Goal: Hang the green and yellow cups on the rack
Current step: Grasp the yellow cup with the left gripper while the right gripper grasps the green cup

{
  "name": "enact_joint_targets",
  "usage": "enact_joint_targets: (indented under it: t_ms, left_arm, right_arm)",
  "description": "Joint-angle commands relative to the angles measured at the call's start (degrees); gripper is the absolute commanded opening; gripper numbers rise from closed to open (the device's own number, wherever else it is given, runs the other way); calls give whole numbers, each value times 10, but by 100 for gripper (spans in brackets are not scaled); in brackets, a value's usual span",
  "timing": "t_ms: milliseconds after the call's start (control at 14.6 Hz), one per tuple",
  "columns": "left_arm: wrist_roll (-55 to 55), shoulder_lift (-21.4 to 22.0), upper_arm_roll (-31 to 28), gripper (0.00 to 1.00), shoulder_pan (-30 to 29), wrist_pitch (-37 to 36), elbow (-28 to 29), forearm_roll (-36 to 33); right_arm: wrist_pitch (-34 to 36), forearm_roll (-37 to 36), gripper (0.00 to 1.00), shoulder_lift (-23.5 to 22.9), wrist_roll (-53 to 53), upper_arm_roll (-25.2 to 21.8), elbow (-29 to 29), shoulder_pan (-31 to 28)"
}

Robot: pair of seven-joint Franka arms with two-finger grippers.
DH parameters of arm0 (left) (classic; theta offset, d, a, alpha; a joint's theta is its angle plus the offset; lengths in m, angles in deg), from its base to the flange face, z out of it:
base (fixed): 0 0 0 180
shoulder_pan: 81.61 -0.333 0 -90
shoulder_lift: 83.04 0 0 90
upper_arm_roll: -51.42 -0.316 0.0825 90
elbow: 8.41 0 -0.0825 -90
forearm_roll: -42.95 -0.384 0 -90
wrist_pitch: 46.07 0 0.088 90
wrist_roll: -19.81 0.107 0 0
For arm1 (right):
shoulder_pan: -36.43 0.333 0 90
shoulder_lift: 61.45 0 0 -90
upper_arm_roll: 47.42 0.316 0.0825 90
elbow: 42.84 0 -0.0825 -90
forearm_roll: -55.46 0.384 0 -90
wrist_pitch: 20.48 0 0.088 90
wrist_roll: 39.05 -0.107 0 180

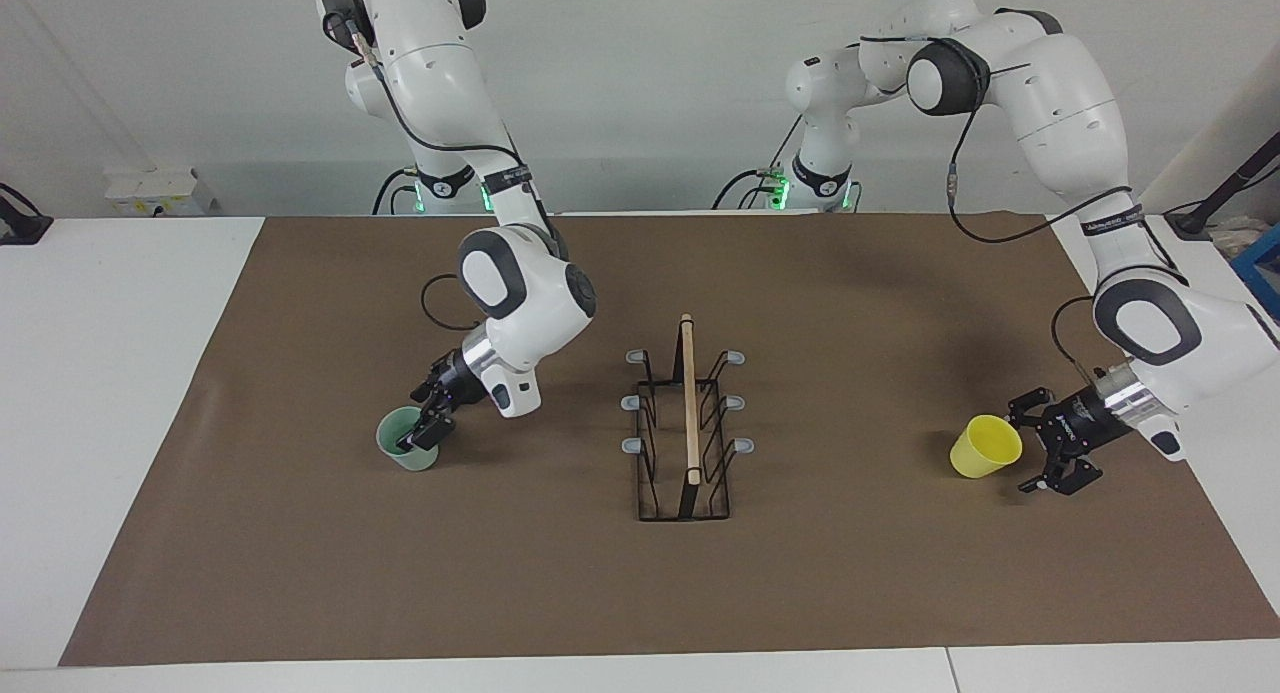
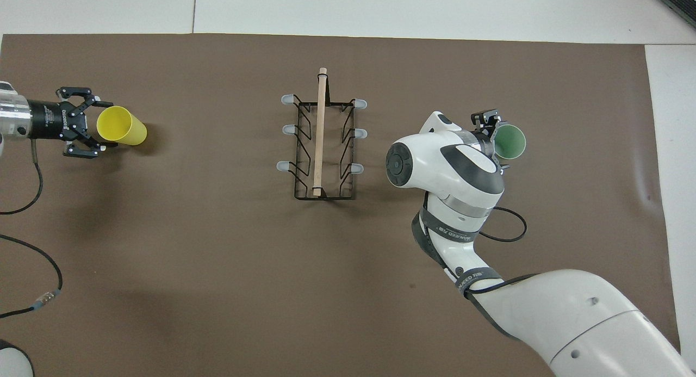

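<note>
I expect the pale green cup [image 2: 510, 142] to hang bottom up with its opening over a wire when I turn it over, because the rack's clear-tipped wires [image 2: 356, 168] stick outward.
The pale green cup [image 1: 405, 441] [image 2: 512, 142] stands upright on the brown mat toward the right arm's end. My right gripper [image 1: 424, 420] [image 2: 493, 140] is open and low at the cup's rim, on the side facing the rack. I cannot tell whether it touches the cup. The yellow cup [image 1: 983, 448] [image 2: 124, 128] stands toward the left arm's end. My left gripper [image 1: 1030, 448] [image 2: 103, 124] is open, its fingertips to either side of that cup's upper edge. The black wire rack [image 1: 688, 423] [image 2: 321, 143] with its wooden rod stands mid-mat, its pegs bare.
The brown mat [image 1: 300, 573] covers most of the white table. Black cables [image 2: 32, 246] hang above it from the left arm, and another loops by the right arm [image 2: 511, 230]. The right arm's forearm hangs over the mat between the rack and the green cup.
</note>
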Motion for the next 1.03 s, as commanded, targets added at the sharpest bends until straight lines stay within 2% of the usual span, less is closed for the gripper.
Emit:
enact_joint_targets:
  t_ms: [0,137,410,547,615,683,752,820,957]
  left_arm:
    - [-74,39,-1,100,20,53,76,40]
    - [-73,46,-1,100,22,69,98,77]
    - [-95,51,2,100,48,116,109,89]
    - [-117,49,1,93,60,131,109,89]
    - [-129,48,1,84,65,145,109,89]
    - [-125,48,1,34,70,149,108,86]
    - [-126,48,0,13,75,153,103,84]
    - [-126,50,-1,0,86,155,102,80]
    - [-125,59,-2,0,95,162,92,66]
  right_arm:
    - [-30,-23,100,0,15,0,-14,-2]
    - [-40,-41,100,-3,13,0,-26,8]
    - [-93,-55,100,-4,1,0,-48,1]
    - [-112,-57,100,-4,-35,-1,-71,-3]
    - [-130,-64,100,-4,-36,-1,-80,-15]
    - [-143,-83,100,-4,-36,-1,-87,-33]
    - [-160,-100,100,-4,-37,-1,-97,-40]
    - [-164,-112,100,-4,-38,-1,-101,-44]
    - [-176,-140,100,-4,-37,-1,-104,-53]
